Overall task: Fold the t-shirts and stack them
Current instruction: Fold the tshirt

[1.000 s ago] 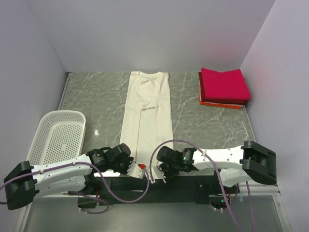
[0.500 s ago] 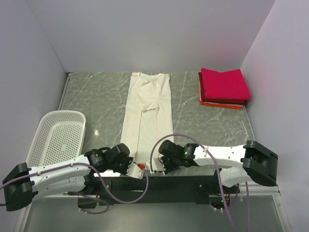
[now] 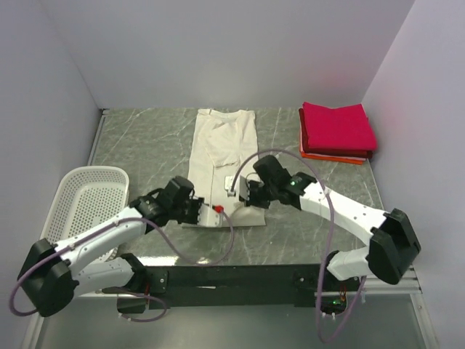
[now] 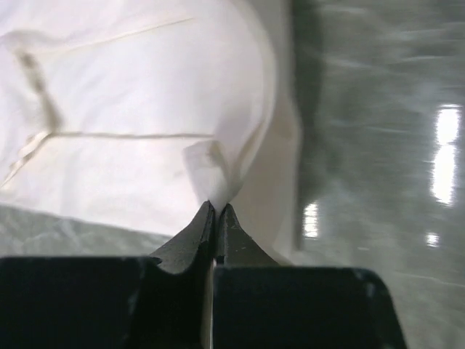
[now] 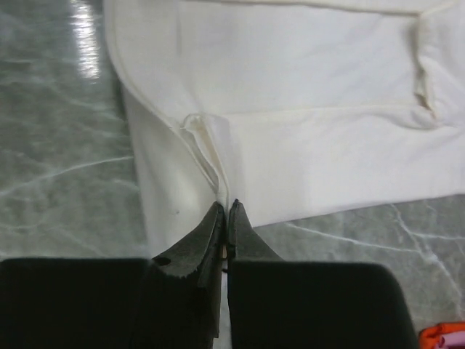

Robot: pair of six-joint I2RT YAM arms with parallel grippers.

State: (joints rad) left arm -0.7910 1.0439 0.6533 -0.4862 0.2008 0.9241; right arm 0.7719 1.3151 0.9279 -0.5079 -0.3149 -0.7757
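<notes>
My grippers are pinching both [image 4: 212, 185] near corners, and the collar end [image 3: 218, 131] is lying flat ahead. My left gripper should keep folding toward the collar until the layers are doubled.
The cream-white t-shirt [image 3: 221, 142] lies as a long narrow strip in the middle of the table, collar end far. My left gripper [image 3: 195, 211] is shut on its near left corner, as the left wrist view [image 4: 216, 207] shows, with the cloth [image 4: 131, 94] pinched between the tips. My right gripper [image 3: 245, 195] is shut on the near right corner; the right wrist view [image 5: 227, 207] shows a fold of the cloth [image 5: 305, 87] between the tips. The near end is lifted and doubled back over the shirt. A folded crimson-pink shirt [image 3: 338, 125] tops a stack with an orange-red one [image 3: 330, 156] at the far right.
A white perforated basket [image 3: 87, 203] stands at the left near edge, close to my left arm. Grey marble tabletop [image 3: 145, 145] runs between walls on the left, back and right. A small red-orange part [image 5: 443, 336] shows at the right wrist view's lower corner.
Both grippers have moved from the near table edge toward the far side, carrying the cream shirt's near end with them, so the shirt now looks shorter.
</notes>
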